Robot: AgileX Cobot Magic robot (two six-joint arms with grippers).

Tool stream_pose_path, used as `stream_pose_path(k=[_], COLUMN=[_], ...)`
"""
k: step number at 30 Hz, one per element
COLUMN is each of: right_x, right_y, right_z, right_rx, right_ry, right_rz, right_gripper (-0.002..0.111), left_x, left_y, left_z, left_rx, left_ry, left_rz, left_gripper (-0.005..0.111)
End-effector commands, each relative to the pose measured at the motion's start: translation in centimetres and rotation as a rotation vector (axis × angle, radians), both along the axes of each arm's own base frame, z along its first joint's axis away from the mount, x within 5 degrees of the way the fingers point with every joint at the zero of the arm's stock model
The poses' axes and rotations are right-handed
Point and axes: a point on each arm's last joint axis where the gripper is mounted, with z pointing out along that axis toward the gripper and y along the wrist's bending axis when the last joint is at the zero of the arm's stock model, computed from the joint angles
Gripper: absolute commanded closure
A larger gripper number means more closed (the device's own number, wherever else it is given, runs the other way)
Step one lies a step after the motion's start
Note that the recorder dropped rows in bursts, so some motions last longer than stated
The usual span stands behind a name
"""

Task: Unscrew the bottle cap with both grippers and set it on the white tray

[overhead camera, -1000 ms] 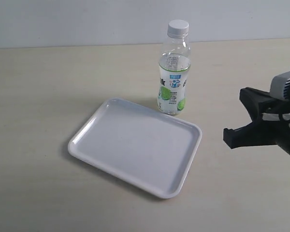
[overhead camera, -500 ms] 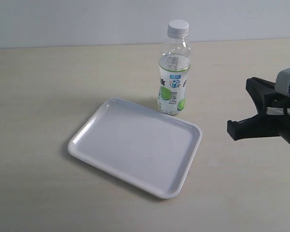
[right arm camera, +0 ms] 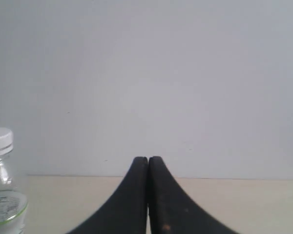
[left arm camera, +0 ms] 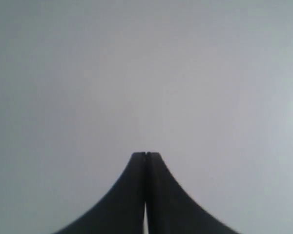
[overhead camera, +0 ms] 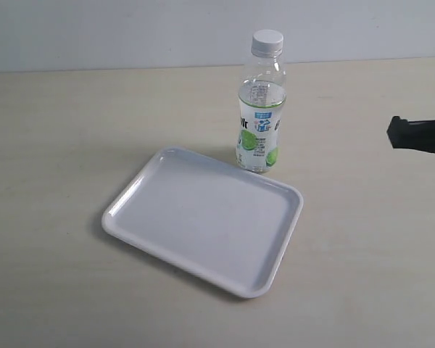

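I should grip the bottle's lower body (overhead camera: pixel 258 143) with my left gripper before my right gripper reaches for the cap, as the bottle stands free under its screwed-on cap (overhead camera: pixel 267 43).
The clear bottle (overhead camera: pixel 260 116) stands upright on the table just behind the white tray (overhead camera: pixel 203 217), with its white bottle cap (overhead camera: pixel 267 41) screwed on. The tray holds nothing. My right gripper (right arm camera: pixel 148 158) is shut with nothing in it; only a black part of the right gripper (overhead camera: pixel 419 136) shows at the right edge of the exterior view, well away from the bottle. Its wrist view catches the bottle (right arm camera: pixel 5 204) and cap (right arm camera: pixel 0 139) off to one side. My left gripper (left arm camera: pixel 146 154) is shut and empty, facing a plain grey wall, and is outside the exterior view.
A beige table (overhead camera: pixel 72 130) carries everything, and a pale grey wall (overhead camera: pixel 130 29) rises behind it.
The right gripper has pulled back to the right and upward, mostly out of the exterior view. Its fingers were together before and are together now. Bottle and tray have not moved.
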Motion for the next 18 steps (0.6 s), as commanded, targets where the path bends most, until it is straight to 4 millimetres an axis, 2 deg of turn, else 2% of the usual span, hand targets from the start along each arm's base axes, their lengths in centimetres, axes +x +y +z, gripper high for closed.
stream_pose_path(k=[1, 4, 8, 10, 13, 15, 17, 18], right_x=[0.0, 0.0, 0.0, 0.0, 0.0, 0.0, 0.0, 0.0], right_y=[-0.3, -0.2, -0.2, -0.2, -0.2, -0.2, -0.2, -0.2], right_z=[0.3, 0.4, 0.4, 0.4, 0.4, 0.4, 0.4, 0.4], right_rx=[-0.026, -0.033, -0.033, -0.033, -0.034, -0.034, -0.034, -0.034], right_ry=[-0.023, -0.025, -0.025, -0.025, -0.026, -0.026, -0.026, -0.026], right_rz=[-0.039, -0.031, -0.031, -0.031, -0.030, -0.030, -0.030, -0.030], right_gripper=[0.108, 0.108, 0.108, 0.108, 0.108, 0.108, 0.108, 0.108], left_x=[6.2, 11.0, 16.5, 18.5, 21.8, 23.4, 24.7, 25.1], left_y=[-2.8, -4.8, -7.0, -8.0, -9.9, -11.2, -13.0, -13.8], left_z=[1.0, -0.9, -5.4, -7.6, -11.3, -13.4, -15.6, -16.4], left_rx=[0.243, 0.329, 0.417, 0.448, 0.489, 0.542, 0.623, 0.658], left_ry=[0.134, 0.257, 0.362, 0.368, 0.415, 0.425, 0.405, 0.390], left_rz=[-0.119, -0.265, -0.449, -0.550, -0.680, -0.725, -0.764, -0.778], left_gripper=[0.107, 0.107, 0.106, 0.100, 0.080, 0.061, 0.036, 0.027])
